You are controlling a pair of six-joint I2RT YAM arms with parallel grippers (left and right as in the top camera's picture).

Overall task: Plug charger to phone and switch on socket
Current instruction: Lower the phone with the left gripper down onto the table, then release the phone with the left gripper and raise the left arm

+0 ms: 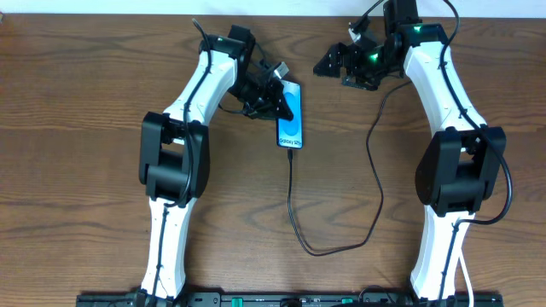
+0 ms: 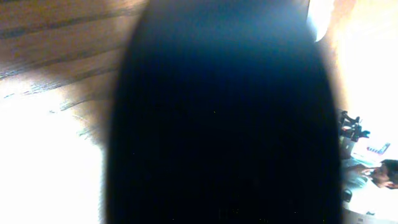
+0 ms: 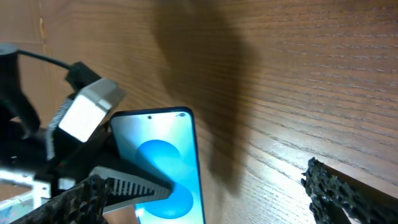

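Observation:
The charger cable is in the phone's lower edge [image 1: 290, 147] and the phone's screen faces up. My left gripper keeps bringing the phone down until it touches the wood [image 1: 281, 157], then lets go.
The phone [image 1: 291, 119] is held above the wooden table with its blue screen lit; it also shows in the right wrist view [image 3: 163, 155]. The charger cable [image 1: 293, 205] meets the phone's lower edge, loops across the table and runs up under the right arm. My left gripper [image 1: 271, 92] is at the phone's upper left, one finger lying across the screen [image 3: 134, 186]. The left wrist view is filled by a dark blur. My right gripper [image 1: 344, 64] [image 3: 208, 183] is open and empty, to the right of the phone's top. The socket is out of view.
The table's far edge [image 1: 299, 10] runs close behind both grippers. Both arm bases stand at the near edge [image 1: 290, 298]. The cable's loop [image 1: 328, 251] lies on the table between the arms.

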